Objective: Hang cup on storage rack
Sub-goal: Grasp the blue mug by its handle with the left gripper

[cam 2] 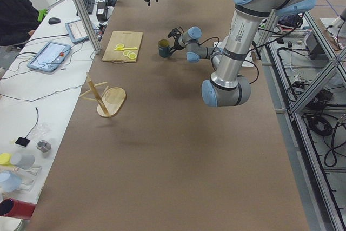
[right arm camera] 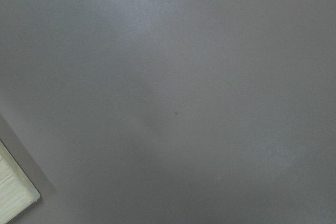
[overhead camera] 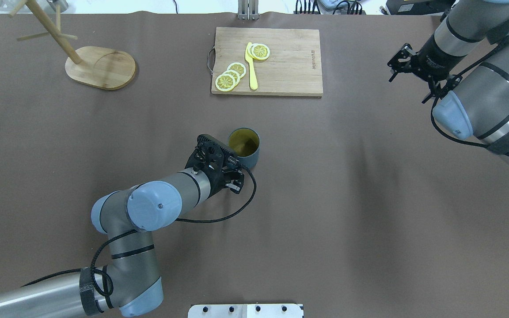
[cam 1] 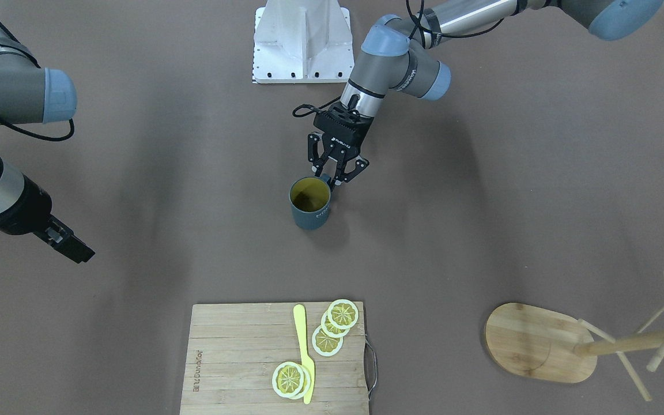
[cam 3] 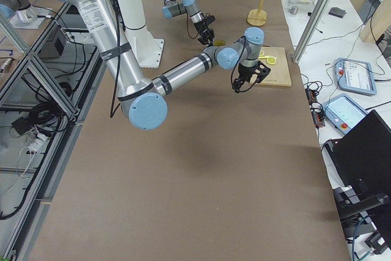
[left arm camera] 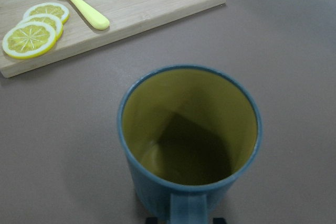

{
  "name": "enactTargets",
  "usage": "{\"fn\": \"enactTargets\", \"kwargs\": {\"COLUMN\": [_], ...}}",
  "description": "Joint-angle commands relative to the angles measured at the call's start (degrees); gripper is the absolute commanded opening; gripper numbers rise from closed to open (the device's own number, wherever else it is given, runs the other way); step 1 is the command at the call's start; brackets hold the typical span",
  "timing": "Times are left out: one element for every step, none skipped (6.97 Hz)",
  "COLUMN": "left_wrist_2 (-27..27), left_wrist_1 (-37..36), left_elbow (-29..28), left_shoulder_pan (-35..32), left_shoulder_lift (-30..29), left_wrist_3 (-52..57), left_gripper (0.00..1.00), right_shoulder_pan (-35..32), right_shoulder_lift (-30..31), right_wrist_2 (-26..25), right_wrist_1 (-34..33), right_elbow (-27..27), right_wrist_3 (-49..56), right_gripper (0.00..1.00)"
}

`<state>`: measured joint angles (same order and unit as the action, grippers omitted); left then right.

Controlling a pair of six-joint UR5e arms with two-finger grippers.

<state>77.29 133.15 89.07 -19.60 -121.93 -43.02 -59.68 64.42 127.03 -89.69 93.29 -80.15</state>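
Note:
I expect the cup point(cam 1: 310, 217) to turn out empty when I tip it over toward the storage rack, because the yellow inside point(left arm camera: 186, 156) can be seen clear down to its bottom.
The cup point(cam 1: 309, 203) stands upright in the middle of the table, dark teal outside and mustard yellow inside. It also shows in the overhead view point(overhead camera: 244, 145) and fills the left wrist view point(left arm camera: 189, 129). Its handle point(left arm camera: 187, 208) points at my left gripper point(cam 1: 332, 180), which is open with a fingertip point(left arm camera: 152, 219) on each side of the handle, a small gap showing. The storage rack point(cam 1: 539, 346) stands at the far corner on my left side, also in the overhead view point(overhead camera: 100, 68). My right gripper point(overhead camera: 413, 75) is open and empty, far off to the right.
A bamboo cutting board point(overhead camera: 281, 62) with lemon slices point(overhead camera: 230, 75) and a yellow knife point(overhead camera: 251, 66) lies beyond the cup. The white robot base point(cam 1: 302, 40) is at the near edge. The right wrist view shows mostly brown table, with a corner of the cutting board.

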Motion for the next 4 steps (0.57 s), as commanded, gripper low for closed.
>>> {"fn": "enactTargets", "kwargs": {"left_wrist_2": [-0.12, -0.12, 0.32, 5.54], "left_wrist_1": [0.0, 0.09, 2.26, 2.55], "left_elbow": [-0.65, -0.57, -0.05, 1.35], "left_shoulder_pan": [0.0, -0.26, -2.26, -5.42], "left_shoulder_lift": [-0.06, -0.15, -0.85, -1.29], "left_wrist_3": [0.04, -0.22, -0.49, -0.75], "left_gripper": [0.15, 0.0, 0.0, 0.0], "right_shoulder_pan": [0.0, 0.0, 0.0, 0.0], "right_shoulder_lift": [0.0, 0.17, 0.09, 0.09], "right_wrist_2": [-0.03, -0.12, -0.12, -0.12], "right_wrist_1": [0.04, 0.04, 0.04, 0.04], "right_elbow": [0.05, -0.13, -0.22, -0.22], "right_wrist_3": [-0.09, 0.0, -0.09, -0.09], "right_gripper": [1.0, 1.0, 1.0, 1.0]}}
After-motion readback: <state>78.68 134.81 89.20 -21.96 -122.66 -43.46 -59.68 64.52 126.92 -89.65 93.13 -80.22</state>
